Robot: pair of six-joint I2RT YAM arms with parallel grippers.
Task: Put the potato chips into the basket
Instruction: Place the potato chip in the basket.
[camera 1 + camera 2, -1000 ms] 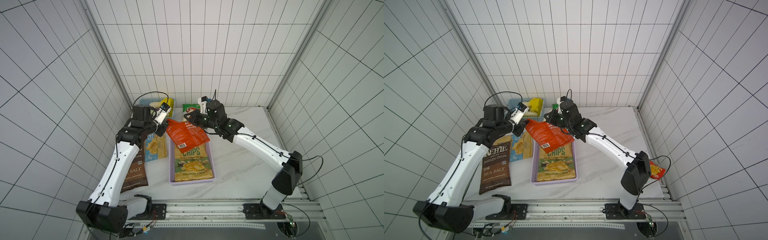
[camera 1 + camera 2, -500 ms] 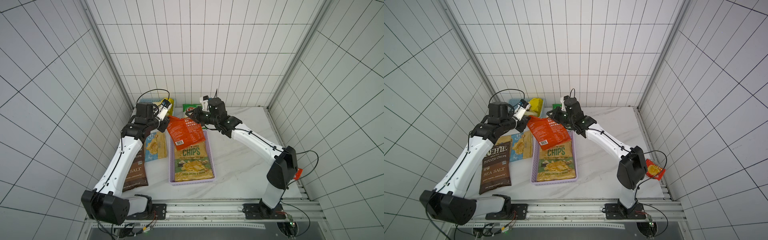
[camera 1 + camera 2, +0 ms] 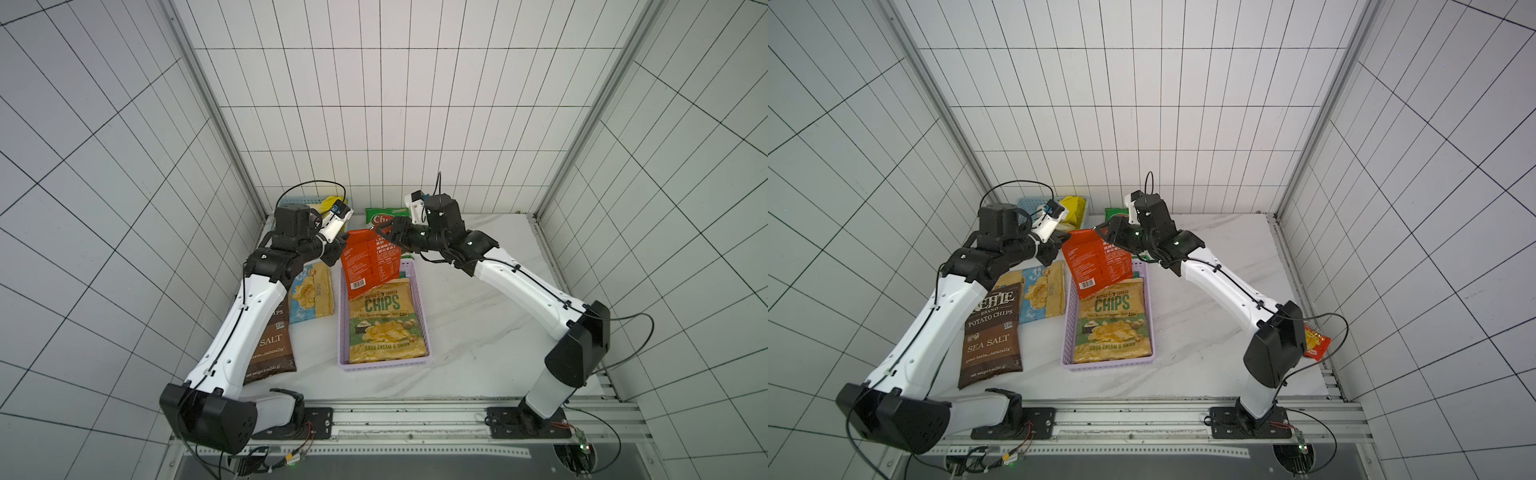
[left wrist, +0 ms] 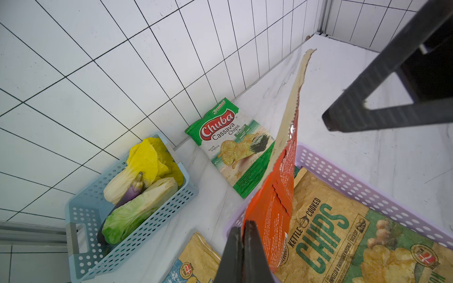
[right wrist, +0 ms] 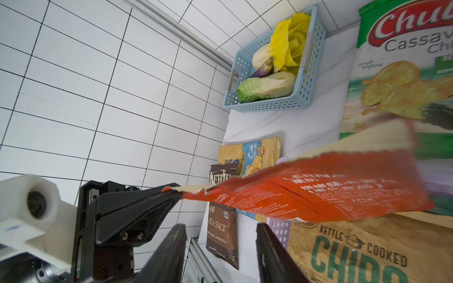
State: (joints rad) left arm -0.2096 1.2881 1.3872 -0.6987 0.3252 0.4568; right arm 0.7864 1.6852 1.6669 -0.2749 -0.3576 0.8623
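Observation:
I should pull the bag's held corner toward the basket's near end (image 3: pixel 387 357) with my left gripper and lay it flat, because the orange bag (image 3: pixel 372 262) is hanging upright at the basket's far end.
The orange cassava chips bag (image 3: pixel 370 262) (image 3: pixel 1098 262) (image 4: pixel 272 203) (image 5: pixel 331 193) hangs over the far end of the lilac basket (image 3: pixel 384 360) (image 3: pixel 1106 365) (image 4: pixel 367 193). My left gripper (image 3: pixel 343 245) (image 3: pixel 1064 241) (image 4: pixel 242 230) is shut on the bag's top corner. My right gripper (image 3: pixel 390 232) (image 3: pixel 1104 232) (image 5: pixel 220 227) stands open beside the bag's other top corner, holding nothing. A tan CHIPS bag (image 3: pixel 384 328) (image 3: pixel 1111 328) (image 5: pixel 367 250) lies flat in the basket. The green Chuba bag (image 3: pixel 380 216) (image 4: pixel 232 147) lies by the back wall.
A brown Kettle bag (image 3: pixel 992 328) (image 5: pixel 221 220) and a blue-tan chips bag (image 3: pixel 311 295) (image 3: pixel 1042 295) lie left of the basket, under my left arm. A blue basket of vegetables (image 4: pixel 122 220) (image 5: pixel 269 103) sits in the back left corner. A small red packet (image 3: pixel 1314 343) lies at the right edge.
My right gripper has opened and let go of the orange bag. The bag now hangs from the left gripper alone, swung more upright over the basket's far end.

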